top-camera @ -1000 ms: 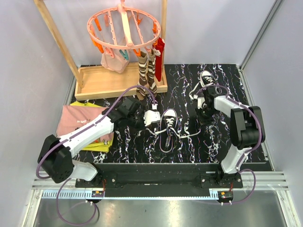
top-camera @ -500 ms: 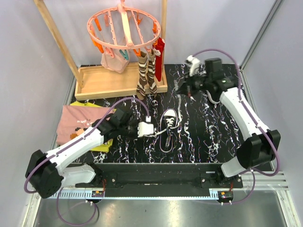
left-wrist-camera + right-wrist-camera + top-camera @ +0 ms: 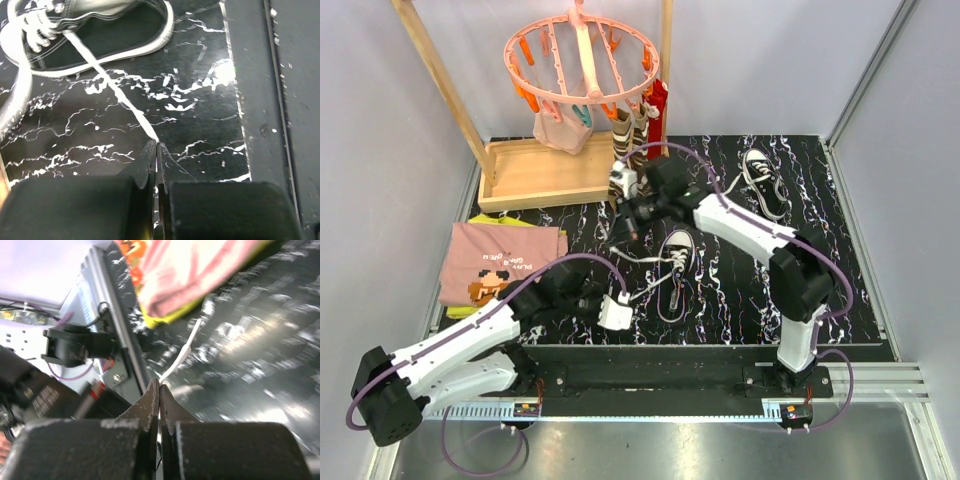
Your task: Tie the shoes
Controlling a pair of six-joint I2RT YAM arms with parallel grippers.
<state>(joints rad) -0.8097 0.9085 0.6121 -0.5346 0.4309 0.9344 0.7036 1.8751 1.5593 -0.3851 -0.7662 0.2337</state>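
Note:
I should keep my right gripper pulling its white lace [image 3: 642, 261] toward the pink T-shirt [image 3: 505, 252] until it straightens, then release, since it runs clear of my left gripper's lace.
One black sneaker [image 3: 676, 254] with a white toe cap lies mid-table, its white laces spread out. My left gripper [image 3: 621, 298] is near the front edge, shut on a white lace [image 3: 115, 90] that runs taut back to that sneaker [image 3: 95, 35]; the jaws [image 3: 157, 146] pinch its end. My right gripper [image 3: 632, 226] reaches across to the sneaker's far left and is shut [image 3: 160, 383] on the other white lace [image 3: 185, 352]. The second sneaker [image 3: 761, 180] lies at the back right, apart from both grippers.
A wooden rack with a tray base [image 3: 560, 172] stands at the back left, with a pink peg hanger [image 3: 585, 55] and brown striped socks [image 3: 630, 150] hanging from it. A pink T-shirt [image 3: 500, 262] lies at the left. The table's front rail [image 3: 280, 100] is close to my left gripper.
My right arm swung from the back right across to the left of the middle sneaker, with a lace. My left gripper pulled back towards the front edge, drawing its lace out.

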